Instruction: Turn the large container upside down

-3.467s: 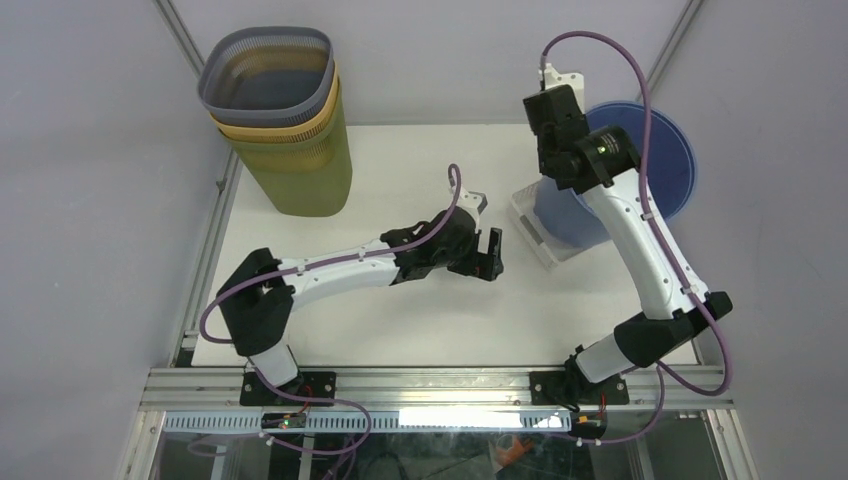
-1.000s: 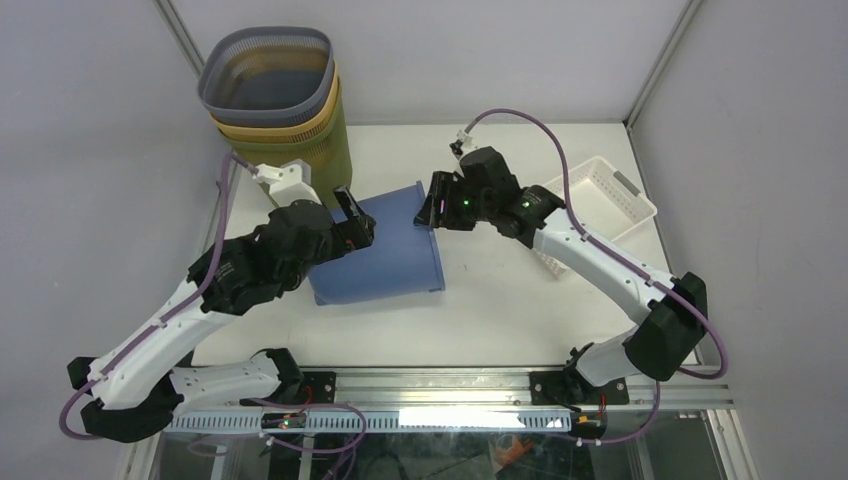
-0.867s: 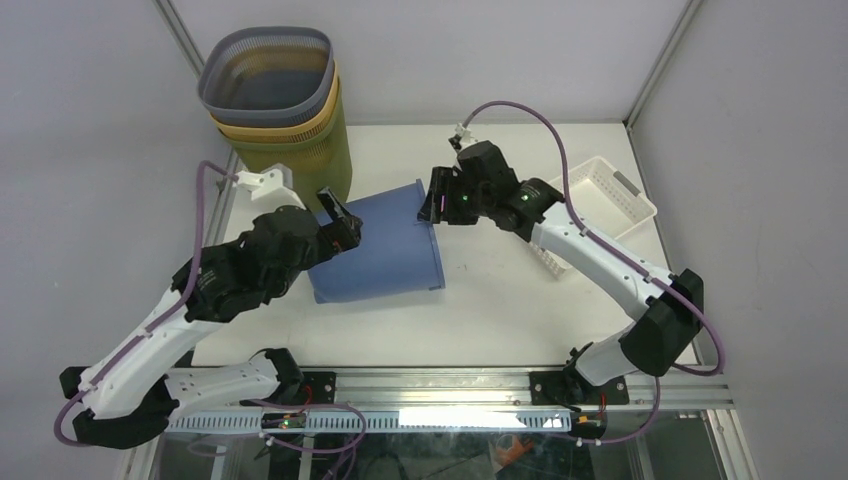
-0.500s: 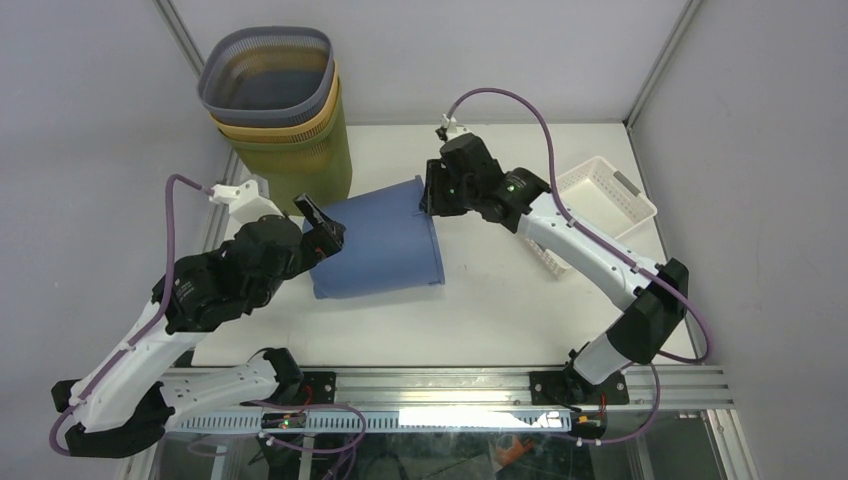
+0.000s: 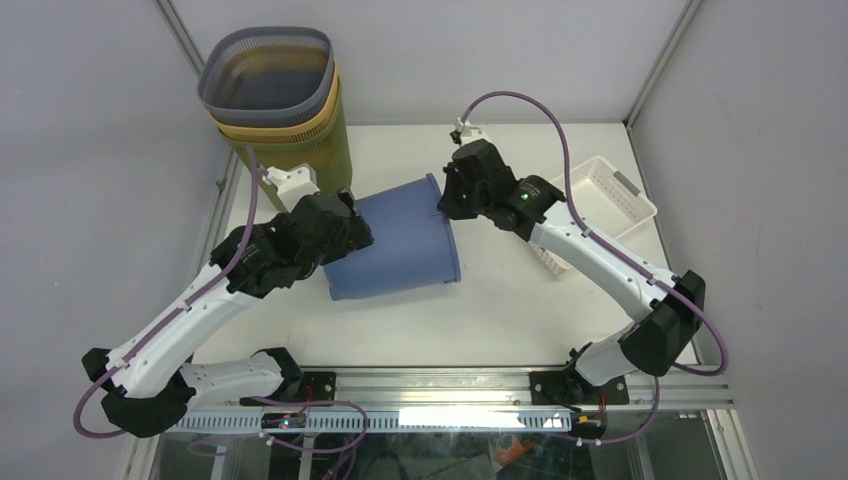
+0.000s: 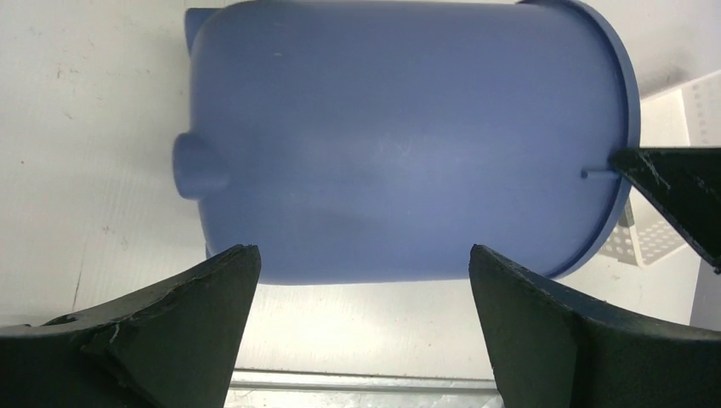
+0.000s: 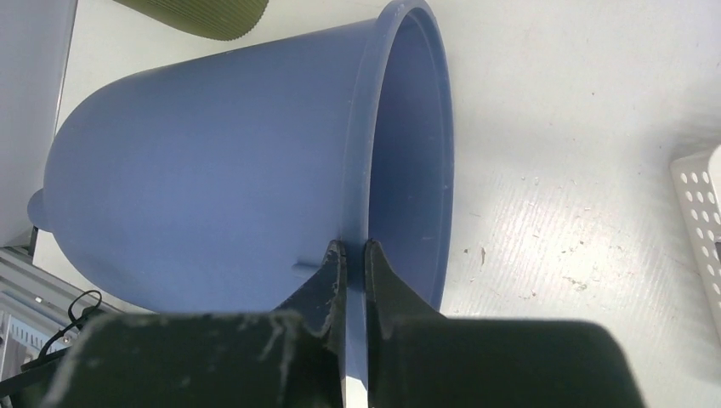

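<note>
The bucket's base end (image 5: pixel 339 282) has to go up, and my open left gripper hangs over it. My left gripper should swing out of the way while my right gripper tilts the bucket's rim (image 5: pixel 449 243) down.
The large container (image 5: pixel 400 245) is a blue bucket lying on its side on the white table, with its mouth to the right and its base to the left. My right gripper (image 5: pixel 443 205) is shut on the top of its rim (image 7: pixel 400 127), one finger inside the wall and one outside; the right wrist view shows the right gripper (image 7: pixel 355 246) pinching the thin blue wall. My left gripper (image 6: pixel 361 255) hangs wide open over the bucket's side (image 6: pixel 408 144) near the base, touching nothing.
A stack of tall ribbed baskets (image 5: pixel 280 110), grey over yellow over olive, stands at the back left, close to the bucket's base. A white perforated basket (image 5: pixel 600 205) sits to the right, beyond the bucket's mouth. The table's metal front rail (image 5: pixel 430 385) runs along the near edge.
My right gripper is closed on the bucket's rim, and the bucket has moved to the left and onto its side. My left arm has swung in over the bucket's base end, still open.
</note>
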You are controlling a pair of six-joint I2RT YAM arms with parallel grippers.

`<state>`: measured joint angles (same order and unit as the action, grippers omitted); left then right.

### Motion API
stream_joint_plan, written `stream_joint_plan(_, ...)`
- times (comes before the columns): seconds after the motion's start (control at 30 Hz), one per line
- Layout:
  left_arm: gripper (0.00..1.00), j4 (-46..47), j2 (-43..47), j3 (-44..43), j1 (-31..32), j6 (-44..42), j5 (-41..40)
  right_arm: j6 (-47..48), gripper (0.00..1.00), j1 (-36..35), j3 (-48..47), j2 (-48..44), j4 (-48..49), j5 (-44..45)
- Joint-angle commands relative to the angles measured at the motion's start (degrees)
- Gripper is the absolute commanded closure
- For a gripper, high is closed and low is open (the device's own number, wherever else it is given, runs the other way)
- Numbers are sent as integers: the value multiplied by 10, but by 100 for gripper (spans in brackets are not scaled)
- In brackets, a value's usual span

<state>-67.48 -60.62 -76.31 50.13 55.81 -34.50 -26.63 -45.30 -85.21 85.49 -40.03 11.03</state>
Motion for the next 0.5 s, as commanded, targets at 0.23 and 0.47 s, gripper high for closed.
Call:
stream_joint_plan(0.23, 1, 52, 79, 28, -93, -23, 74, -9, 100, 83, 114, -44, 19, -89)
stream_joint_plan(0.47, 1, 142, 118, 122, -148, -17, 146, -18, 100, 137, 185, -68, 89, -208)
